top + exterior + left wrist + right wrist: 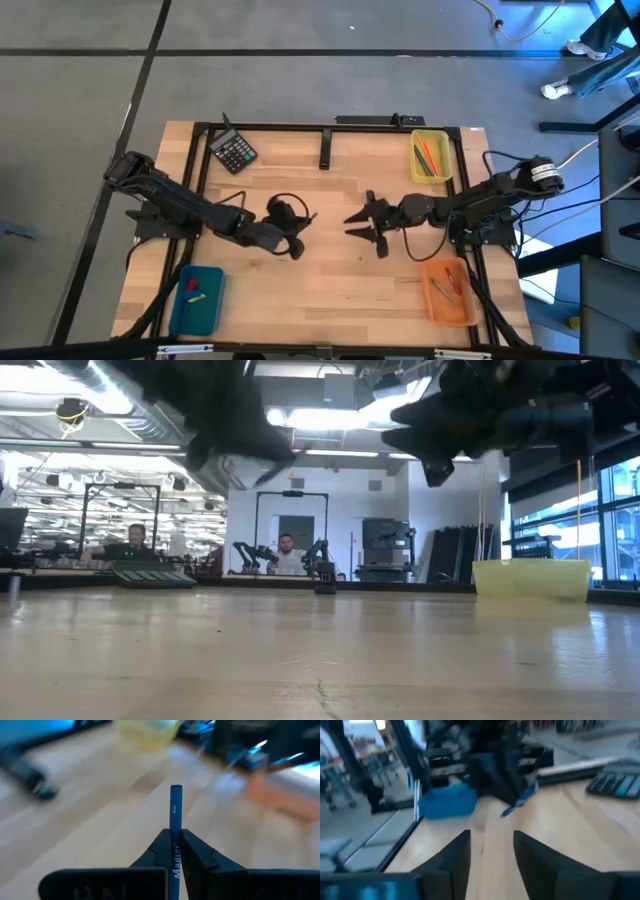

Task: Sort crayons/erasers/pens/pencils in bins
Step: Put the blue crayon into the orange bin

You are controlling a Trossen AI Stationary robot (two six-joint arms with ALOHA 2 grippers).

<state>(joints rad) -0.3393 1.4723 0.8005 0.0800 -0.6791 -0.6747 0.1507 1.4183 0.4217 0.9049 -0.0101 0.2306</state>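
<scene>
The orange bin (449,292) is far across from the robot's left gripper, so the right gripper should take hold of the blue stick's loose end (176,794) and bring the stick there.
My left gripper (175,837) is shut on a slim blue stick (176,802) with printed lettering, above the middle of the table; it also shows in the high view (292,245). My right gripper (360,224) is open and empty, a little to the right of it, its fingers (490,855) pointing at the left gripper and the blue stick (519,803). The yellow bin (431,158) at the far right holds orange and green crayons. The orange bin (449,291) at the near right holds slim sticks. The teal-blue bin (197,298) at the near left holds small erasers. My left gripper pinches the blue stick between its two fingers, at a place (175,845) partway along its length. The stick lies along the fingers and its free end (176,790) sticks out well past the fingertips. It is lifted clear of the table.
A black calculator (233,152) lies at the far left of the table. A black frame runs round the table's edges (325,150). Bare wood lies between the two grippers and the near edge (330,300). People sit in the room beyond the table (287,555).
</scene>
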